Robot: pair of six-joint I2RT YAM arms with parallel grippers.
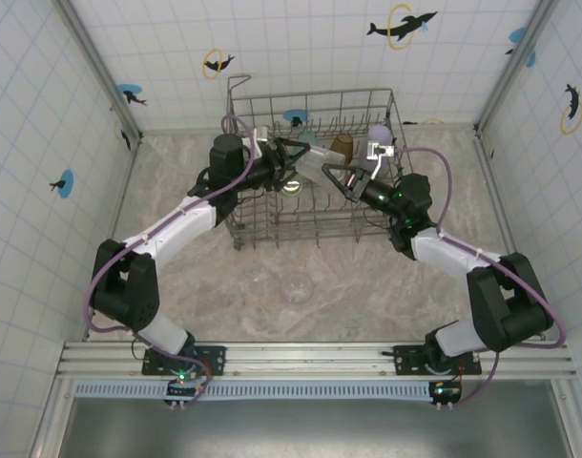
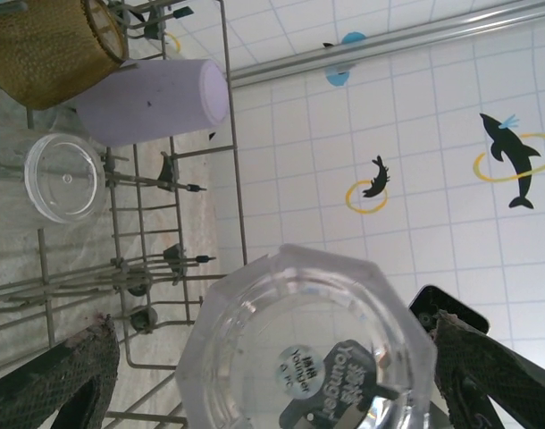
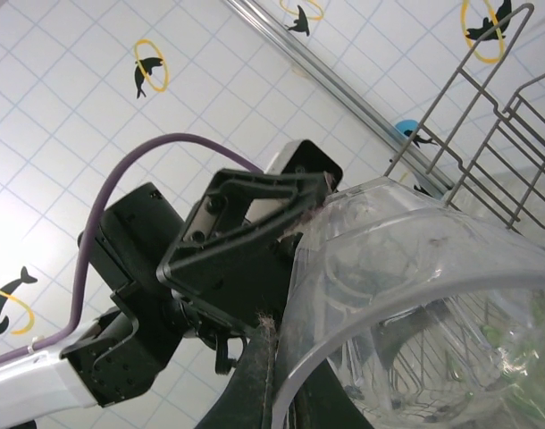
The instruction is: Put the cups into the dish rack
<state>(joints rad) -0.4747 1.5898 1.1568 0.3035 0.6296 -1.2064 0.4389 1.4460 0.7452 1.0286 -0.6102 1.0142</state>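
Note:
My left gripper should take the clear cup's faceted base and put the cup in the rack, because my right gripper is holding the clear cup's rim, which has to face down there.
The dish rack stands at the back middle of the table. Over it, a clear cup hangs tilted between both grippers. My right gripper is shut on its rim, one finger outside the wall and the other inside the clear cup. My left gripper is open and straddles the faceted base of that cup, with a gap at its left finger. In the rack lie an amber cup, a lavender cup and another clear cup.
One more clear cup stands on the marble table in front of the rack. Tiled walls close in both sides and the back. A tall wire loop rises at the rack's corner.

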